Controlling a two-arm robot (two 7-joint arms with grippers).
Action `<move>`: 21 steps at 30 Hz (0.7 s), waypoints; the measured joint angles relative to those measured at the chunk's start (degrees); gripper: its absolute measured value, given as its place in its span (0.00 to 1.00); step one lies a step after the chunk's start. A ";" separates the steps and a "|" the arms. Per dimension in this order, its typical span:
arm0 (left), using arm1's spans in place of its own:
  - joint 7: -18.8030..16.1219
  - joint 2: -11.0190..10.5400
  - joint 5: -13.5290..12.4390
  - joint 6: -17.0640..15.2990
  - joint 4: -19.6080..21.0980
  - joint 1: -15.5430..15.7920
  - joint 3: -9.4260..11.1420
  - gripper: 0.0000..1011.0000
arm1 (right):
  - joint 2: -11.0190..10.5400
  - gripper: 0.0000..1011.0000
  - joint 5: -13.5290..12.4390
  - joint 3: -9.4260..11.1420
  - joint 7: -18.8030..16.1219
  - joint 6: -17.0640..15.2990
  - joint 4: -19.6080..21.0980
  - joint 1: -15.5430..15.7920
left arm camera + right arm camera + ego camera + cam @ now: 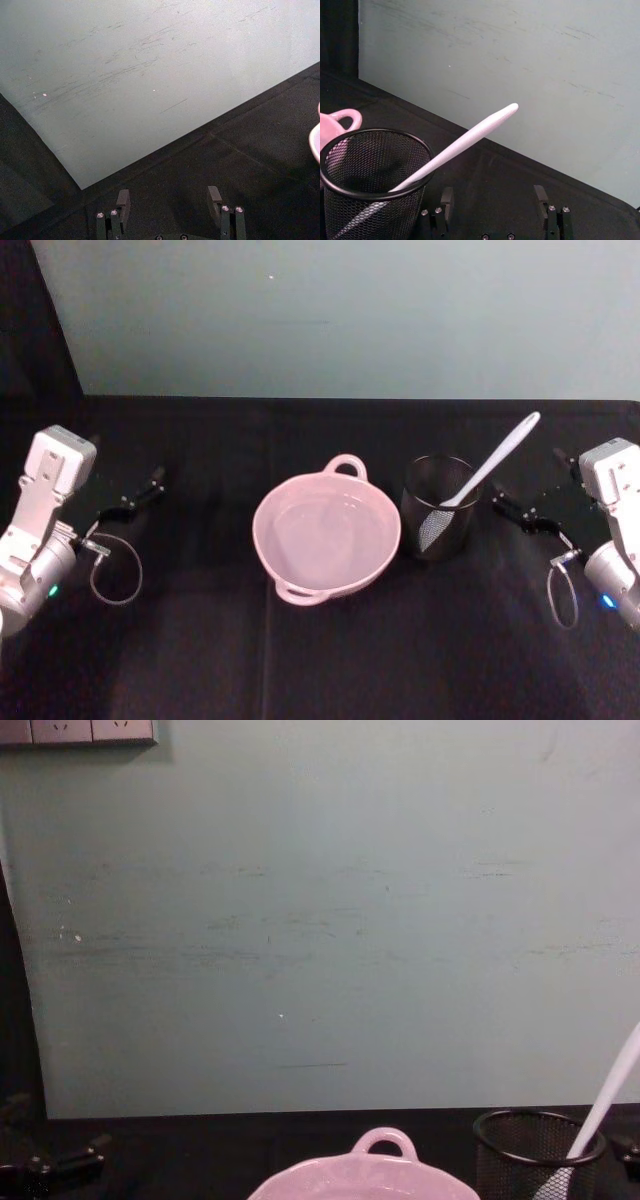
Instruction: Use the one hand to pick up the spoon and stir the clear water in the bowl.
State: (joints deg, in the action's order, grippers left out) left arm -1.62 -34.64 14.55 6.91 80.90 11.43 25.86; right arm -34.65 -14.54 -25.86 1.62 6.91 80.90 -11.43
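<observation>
My gripper will bring a broad flat spoon head up clear of the cup when it lifts the spoon's handle, since the white spoon (605, 1100) widens behind the mesh (554, 1185).
The pale pink bowl (270, 508) with clear water sits at the table's middle; its loop handle also shows in the chest view (384, 1140). Just right of it the white spoon (497, 458) stands tilted in a black wire-mesh cup (438, 508), handle up and to the right. My right gripper (503, 505) hovers open just right of the cup, and in the right wrist view (494, 200) the spoon (465, 140) and cup (370, 185) lie ahead of it. Open and apart from everything, my left gripper (150, 488) rests at the far left with nothing between its fingers (122, 204).
A black cloth (320, 660) covers the table, and a pale green wall (320, 920) rises behind its far edge. Cable loops (115, 570) hang at both wrists. The bowl's edge (316, 142) shows at the side of the left wrist view.
</observation>
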 joint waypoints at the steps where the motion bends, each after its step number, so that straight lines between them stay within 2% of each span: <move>1: 0.00 0.00 0.00 0.00 0.00 0.00 0.00 1.00 | 0.00 0.99 0.00 0.00 0.00 0.00 0.00 0.00; 21: 0.00 0.00 0.00 0.00 0.00 0.00 0.00 1.00 | 0.00 0.99 0.00 0.00 0.00 0.00 0.00 0.00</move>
State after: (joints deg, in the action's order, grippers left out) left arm -1.62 -34.64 14.55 6.91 80.90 11.43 25.86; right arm -34.65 -14.55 -25.86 1.62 6.91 80.90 -11.44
